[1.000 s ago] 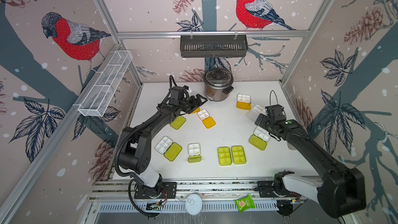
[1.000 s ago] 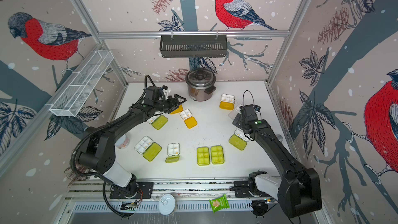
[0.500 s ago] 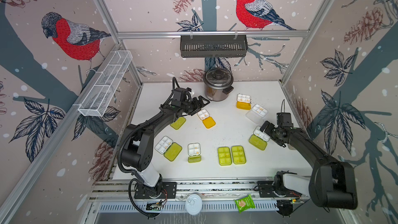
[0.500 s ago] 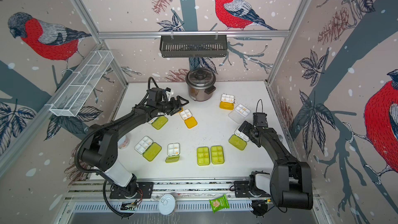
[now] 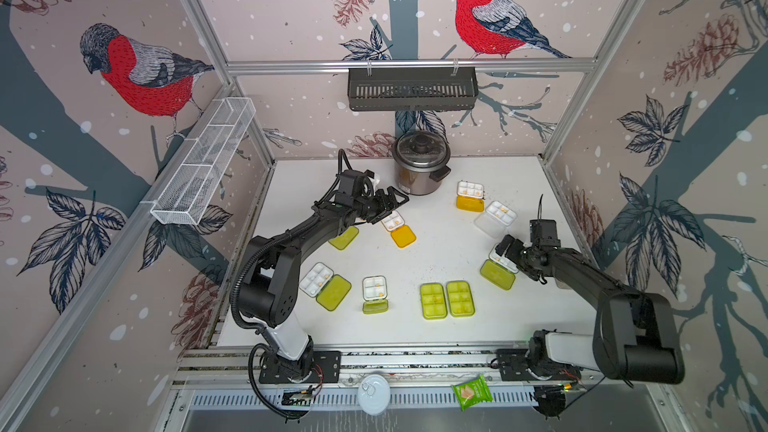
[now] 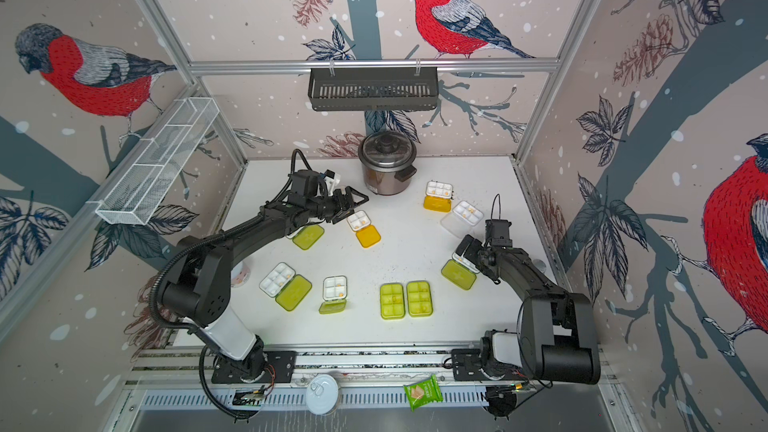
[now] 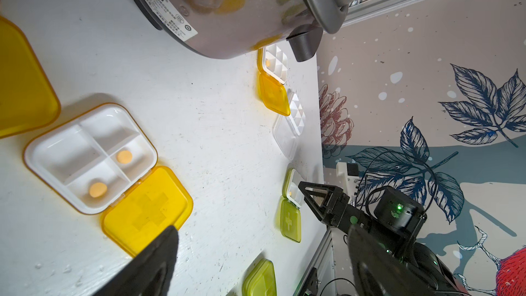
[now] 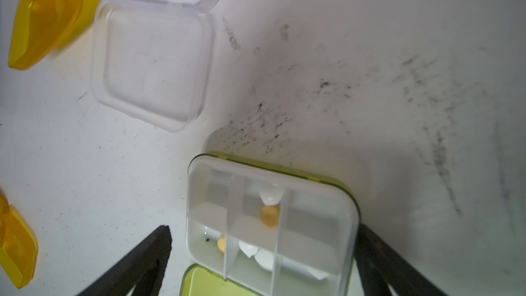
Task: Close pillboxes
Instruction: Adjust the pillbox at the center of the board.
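The green-lidded pillbox lies far from my left gripper, so next my right gripper drags it toward the middle, where my left gripper can steady its tray.
Several pillboxes lie on the white table. Two lime-green ones are shut side by side at the front. The others lie open. My left gripper is open and hovers just behind the orange-lidded pillbox, its fingers clear of the flat lid. My right gripper is open and straddles the white tray of a green-lidded pillbox, with a finger on each side. Whether the fingers touch the tray I cannot tell.
A rice cooker stands at the back, close to the left gripper. Open pillboxes: orange, clear, green, and one half under the left arm. A snack packet and a can lid lie on the front rail.
The right gripper has drawn back from the clear pillbox and come down around the green-lidded tray. The left gripper has shifted right toward the orange-lidded pillbox. Both stayed open.
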Controlling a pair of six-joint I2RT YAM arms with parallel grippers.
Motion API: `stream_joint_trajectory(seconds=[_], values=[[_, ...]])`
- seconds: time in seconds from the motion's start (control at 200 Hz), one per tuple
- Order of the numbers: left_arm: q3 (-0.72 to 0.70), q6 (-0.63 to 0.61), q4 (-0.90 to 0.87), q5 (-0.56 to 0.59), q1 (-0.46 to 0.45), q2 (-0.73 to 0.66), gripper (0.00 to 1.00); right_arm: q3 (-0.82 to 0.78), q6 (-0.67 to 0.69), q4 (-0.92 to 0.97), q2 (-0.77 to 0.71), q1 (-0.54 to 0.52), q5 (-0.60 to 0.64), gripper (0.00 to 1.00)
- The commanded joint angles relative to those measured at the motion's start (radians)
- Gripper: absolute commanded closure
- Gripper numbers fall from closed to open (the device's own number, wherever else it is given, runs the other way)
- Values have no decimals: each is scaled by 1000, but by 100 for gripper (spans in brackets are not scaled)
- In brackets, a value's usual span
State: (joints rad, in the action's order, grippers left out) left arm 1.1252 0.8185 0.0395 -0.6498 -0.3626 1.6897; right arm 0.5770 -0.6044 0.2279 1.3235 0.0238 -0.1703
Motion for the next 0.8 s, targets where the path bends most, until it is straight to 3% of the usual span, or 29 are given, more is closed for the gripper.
stream_joint_trajectory(seconds=[0.0, 0.49, 0.795], values=[[10, -16, 2, -1, -2, 4, 8, 21, -13, -6, 19, -47, -16, 0], [24, -48, -30, 21, -16, 17, 8, 287, -51, -59, 273, -362, 12, 0], [30, -57, -38, 23, -39, 21, 8, 333, 6, 86, 166, -373, 112, 0]])
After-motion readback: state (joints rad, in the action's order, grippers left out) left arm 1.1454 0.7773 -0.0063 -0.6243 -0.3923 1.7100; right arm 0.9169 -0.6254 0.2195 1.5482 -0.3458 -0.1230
